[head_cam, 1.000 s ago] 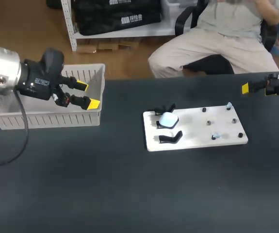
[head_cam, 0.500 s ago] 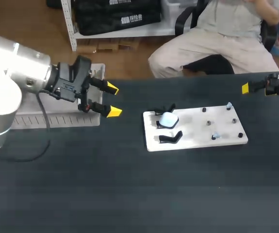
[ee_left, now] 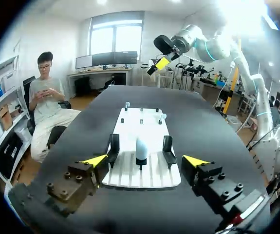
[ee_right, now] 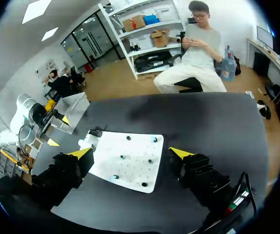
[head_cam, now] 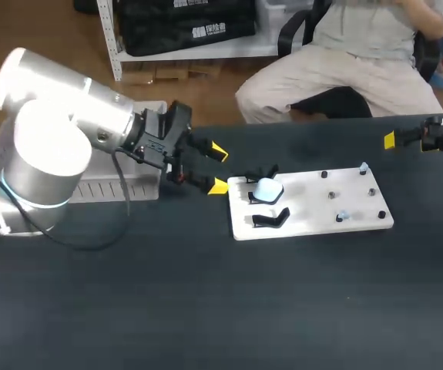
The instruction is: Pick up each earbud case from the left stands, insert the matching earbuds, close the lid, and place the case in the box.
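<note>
The small earbuds are easy to see among the black pegs. So the pale earbud case [head_cam: 267, 190] will show empty hollows once I open its lid.
A white board [head_cam: 306, 223] lies right of the table's middle. One pale earbud case [head_cam: 267, 188] [ee_left: 141, 146] [ee_right: 84, 143] sits in the middle black stand at the board's left end; the stand nearer me [head_cam: 270, 220] holds nothing. Small earbuds [head_cam: 343, 216] [ee_right: 153, 139] rest among black pegs on the board's right part. My left gripper [head_cam: 219, 167] [ee_left: 147, 161] hangs open just left of the board, its jaws pointing at the case. My right gripper [ee_right: 132, 153] is open above the table's far right edge, one yellow tip [head_cam: 389, 140] showing in the head view.
A grey plastic box [head_cam: 129, 187] [ee_right: 71, 109] stands at the table's back left, mostly behind my left arm. The black tabletop [head_cam: 206, 308] runs wide in front of the board.
My left arm has swung right, from over the box to the board's left end, with its gripper still open. The right arm has kept still.
</note>
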`<state>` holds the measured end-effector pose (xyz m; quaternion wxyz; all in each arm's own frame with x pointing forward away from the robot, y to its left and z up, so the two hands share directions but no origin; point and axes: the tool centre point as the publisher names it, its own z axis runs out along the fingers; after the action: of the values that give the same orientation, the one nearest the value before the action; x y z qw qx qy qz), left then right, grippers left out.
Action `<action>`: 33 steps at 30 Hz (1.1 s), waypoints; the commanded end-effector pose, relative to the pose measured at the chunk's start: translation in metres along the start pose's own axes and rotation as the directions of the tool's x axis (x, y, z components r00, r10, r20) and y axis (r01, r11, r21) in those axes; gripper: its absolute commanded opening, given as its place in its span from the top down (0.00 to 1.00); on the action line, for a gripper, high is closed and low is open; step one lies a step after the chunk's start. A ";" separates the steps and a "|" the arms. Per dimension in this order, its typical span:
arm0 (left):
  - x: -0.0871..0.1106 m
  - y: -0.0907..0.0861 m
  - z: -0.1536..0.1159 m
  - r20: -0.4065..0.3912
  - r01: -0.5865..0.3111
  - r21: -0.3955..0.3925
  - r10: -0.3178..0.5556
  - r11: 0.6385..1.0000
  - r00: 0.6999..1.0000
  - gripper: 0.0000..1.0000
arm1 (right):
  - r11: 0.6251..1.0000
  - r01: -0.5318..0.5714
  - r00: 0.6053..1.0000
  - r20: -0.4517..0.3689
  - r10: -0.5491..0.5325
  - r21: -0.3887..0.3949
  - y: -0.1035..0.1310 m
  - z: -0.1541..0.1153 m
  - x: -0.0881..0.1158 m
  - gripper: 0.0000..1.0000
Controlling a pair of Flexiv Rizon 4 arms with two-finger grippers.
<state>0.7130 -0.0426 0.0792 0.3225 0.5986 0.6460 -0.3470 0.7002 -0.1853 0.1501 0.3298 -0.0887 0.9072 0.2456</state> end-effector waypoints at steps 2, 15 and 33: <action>0.004 0.008 0.025 0.014 -0.009 0.059 0.009 0.998 1.000 0.20 | 1.000 0.001 1.000 -0.001 -0.001 -0.003 -0.001 0.000 0.000 0.00; 0.012 0.005 0.052 0.027 -0.036 0.060 0.034 0.998 0.999 0.40 | 1.000 0.001 1.000 -0.001 -0.001 -0.003 -0.001 0.000 0.000 0.00; 0.017 0.007 0.074 0.044 -0.023 0.045 0.021 0.999 0.999 0.51 | 1.000 0.001 1.000 -0.001 -0.001 -0.003 -0.001 0.000 0.000 0.00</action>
<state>0.7170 -0.0925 0.0279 0.3227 0.6057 0.6271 -0.3684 0.7002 -0.1853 0.1501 0.3298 -0.0887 0.9072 0.2456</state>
